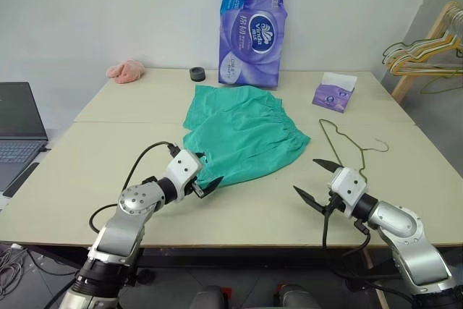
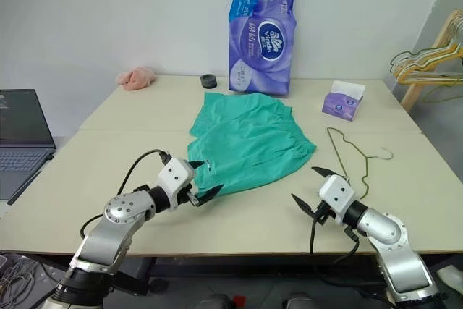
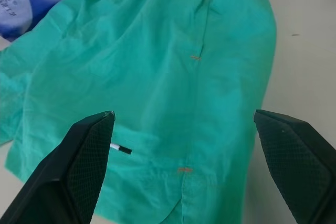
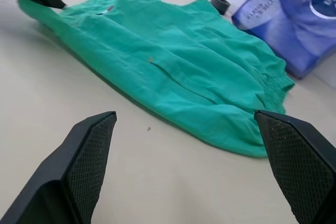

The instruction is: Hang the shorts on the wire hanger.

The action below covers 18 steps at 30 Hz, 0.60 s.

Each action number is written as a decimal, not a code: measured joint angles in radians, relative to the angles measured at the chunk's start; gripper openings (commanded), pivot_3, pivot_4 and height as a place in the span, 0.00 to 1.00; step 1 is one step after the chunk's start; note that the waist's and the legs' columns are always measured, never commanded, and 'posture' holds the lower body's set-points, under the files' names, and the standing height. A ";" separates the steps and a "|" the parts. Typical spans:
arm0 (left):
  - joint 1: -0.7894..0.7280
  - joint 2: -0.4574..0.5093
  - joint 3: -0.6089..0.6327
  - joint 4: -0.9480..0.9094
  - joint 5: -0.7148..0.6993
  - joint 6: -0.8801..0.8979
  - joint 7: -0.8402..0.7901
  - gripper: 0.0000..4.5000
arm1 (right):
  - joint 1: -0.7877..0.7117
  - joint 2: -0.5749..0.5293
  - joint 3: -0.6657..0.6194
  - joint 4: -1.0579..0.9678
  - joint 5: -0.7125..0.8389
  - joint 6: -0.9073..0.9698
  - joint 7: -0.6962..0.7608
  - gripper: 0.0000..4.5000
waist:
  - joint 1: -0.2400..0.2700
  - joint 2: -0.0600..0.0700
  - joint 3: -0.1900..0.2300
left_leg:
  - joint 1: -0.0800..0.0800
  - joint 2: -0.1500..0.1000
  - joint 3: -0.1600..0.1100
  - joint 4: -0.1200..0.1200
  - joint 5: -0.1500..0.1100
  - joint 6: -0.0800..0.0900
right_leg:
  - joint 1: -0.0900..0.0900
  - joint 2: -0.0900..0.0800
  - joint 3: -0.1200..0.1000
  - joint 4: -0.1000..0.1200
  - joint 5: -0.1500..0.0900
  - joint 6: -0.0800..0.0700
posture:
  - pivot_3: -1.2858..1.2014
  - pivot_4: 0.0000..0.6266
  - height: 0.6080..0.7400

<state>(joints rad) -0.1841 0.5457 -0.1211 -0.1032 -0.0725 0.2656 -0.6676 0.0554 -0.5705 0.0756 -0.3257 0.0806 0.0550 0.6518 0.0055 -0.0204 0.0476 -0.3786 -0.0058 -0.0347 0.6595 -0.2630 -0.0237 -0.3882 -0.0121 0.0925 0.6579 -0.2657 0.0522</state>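
Note:
My right gripper needs to grab the waistband's near corner (image 1: 304, 143) and, along with my left gripper, pull the shorts (image 1: 242, 132) closer, because the shorts are crooked and far back.
The teal-green shorts (image 1: 242, 132) lie flat in the middle of the table, gathered waistband toward the right. The thin wire hanger (image 1: 346, 144) lies flat on the table just to their right, apart from the fabric. My left gripper (image 1: 206, 171) is at the near hem of the shorts, jaws wide open with nothing between them. In the left wrist view the fabric (image 3: 173, 77) spreads out ahead of its black fingers (image 3: 79, 166). My right gripper (image 1: 306, 176) hovers open over bare table, near the hanger's closest bend and to the right of the shorts (image 4: 173, 72).
A purple tissue pack (image 1: 253, 34) stands at the table's back, with a small black cap (image 1: 197, 74) and a pink cloth (image 1: 126, 71) to its left. A tissue box (image 1: 333, 93) sits back right. A laptop (image 1: 18, 128) is at far left, yellow hangers (image 1: 427, 56) far right.

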 measured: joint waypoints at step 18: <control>-0.123 0.001 -0.129 0.155 0.115 0.090 -0.044 0.65 | -0.051 -0.063 0.084 -0.054 -0.033 -0.023 0.097 1.00 | -0.013 -0.004 0.009 | 0.000 0.000 -0.001 0.001 0.000 0.000 | 0.000 0.000 0.000 0.000 0.003 0.005 | 0.51 0.04 1.00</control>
<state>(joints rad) -0.3066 0.5469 -0.2505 0.0516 0.0425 0.3552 -0.7111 0.0047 -0.6333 0.1600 -0.3801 0.0478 0.0323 0.7486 -0.0071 -0.0249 0.0561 -0.3788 -0.0054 -0.0353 0.6601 -0.2633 -0.0233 -0.3886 -0.0117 0.0920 0.6580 -0.2626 0.0577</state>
